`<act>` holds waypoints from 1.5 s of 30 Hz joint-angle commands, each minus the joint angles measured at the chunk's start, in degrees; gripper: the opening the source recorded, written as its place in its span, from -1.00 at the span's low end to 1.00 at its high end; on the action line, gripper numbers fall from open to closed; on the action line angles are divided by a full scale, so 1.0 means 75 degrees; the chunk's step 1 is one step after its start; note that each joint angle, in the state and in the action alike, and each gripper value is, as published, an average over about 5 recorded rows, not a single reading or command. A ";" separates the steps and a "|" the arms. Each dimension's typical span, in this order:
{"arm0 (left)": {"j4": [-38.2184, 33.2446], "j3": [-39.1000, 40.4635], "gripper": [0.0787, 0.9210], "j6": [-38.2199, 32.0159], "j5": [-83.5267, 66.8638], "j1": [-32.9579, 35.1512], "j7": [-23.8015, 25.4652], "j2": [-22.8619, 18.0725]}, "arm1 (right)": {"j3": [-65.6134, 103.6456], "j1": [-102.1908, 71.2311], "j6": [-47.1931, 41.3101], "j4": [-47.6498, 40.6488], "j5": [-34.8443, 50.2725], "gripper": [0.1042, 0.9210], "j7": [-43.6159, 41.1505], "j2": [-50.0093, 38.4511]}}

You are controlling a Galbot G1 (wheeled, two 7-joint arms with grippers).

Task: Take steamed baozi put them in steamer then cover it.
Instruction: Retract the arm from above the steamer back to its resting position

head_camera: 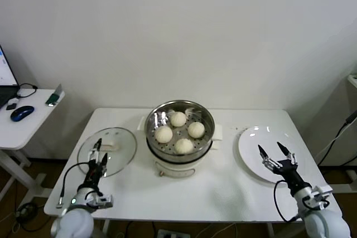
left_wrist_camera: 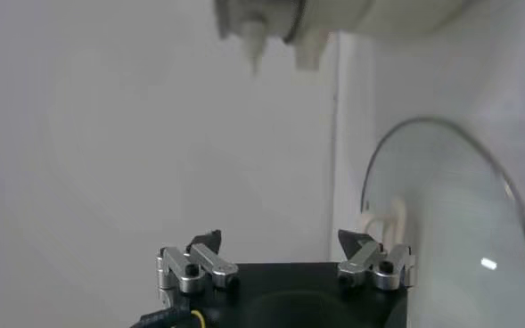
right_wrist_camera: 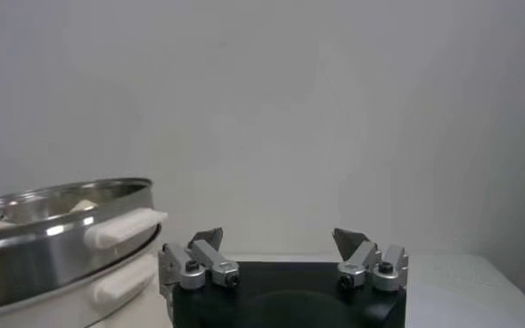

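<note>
The glass lid (head_camera: 120,157) will come to rest flat above the baozi when the robot lowers it, because the baozi sit low within the steamer's tall steel sides (head_camera: 189,107).
Several steamed baozi (head_camera: 178,119) lie on the perforated tray inside the steamer (head_camera: 179,154), which stands uncovered at the middle of the table. Its steel wall and white side handle show in the right wrist view (right_wrist_camera: 57,241). The clear glass lid (head_camera: 120,143) lies flat to the steamer's left, cream handle (head_camera: 107,147) up. My left gripper (head_camera: 100,150) hovers open over the lid's near part, by the handle; the lid (left_wrist_camera: 458,223) sits just beside the jaws of the left gripper (left_wrist_camera: 278,239). My right gripper (head_camera: 270,149) is open and empty over the white plate (head_camera: 251,140); its wrist view (right_wrist_camera: 278,236) shows nothing between the fingers.
The empty white plate lies to the steamer's right. A side desk with a blue mouse (head_camera: 22,113) and a laptop stands off to the left, apart from the table. The white table (head_camera: 212,190) runs bare along its front.
</note>
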 commanded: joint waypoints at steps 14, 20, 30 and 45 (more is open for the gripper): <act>0.3810 0.0018 0.77 -0.1005 0.1635 -0.2666 -0.0524 -0.0196 | 0.0736 -0.0705 0.0147 0.0082 -0.0536 0.76 -0.0262 0.0790; 0.4220 0.0014 0.77 -0.1048 0.1632 -0.2885 -0.0617 -0.0198 | 0.0753 -0.0677 0.0193 0.0045 -0.0629 0.76 -0.0291 0.0866; 0.4660 0.0157 0.77 -0.1136 0.1364 -0.3323 -0.0949 -0.0226 | 0.0746 -0.0678 0.0304 -0.0073 -0.0828 0.76 -0.0358 0.0921; 0.4670 0.0276 0.34 -0.1299 0.0937 -0.3265 -0.0959 -0.0144 | 0.0735 -0.0620 0.0451 -0.0245 -0.1231 0.76 -0.0449 0.1095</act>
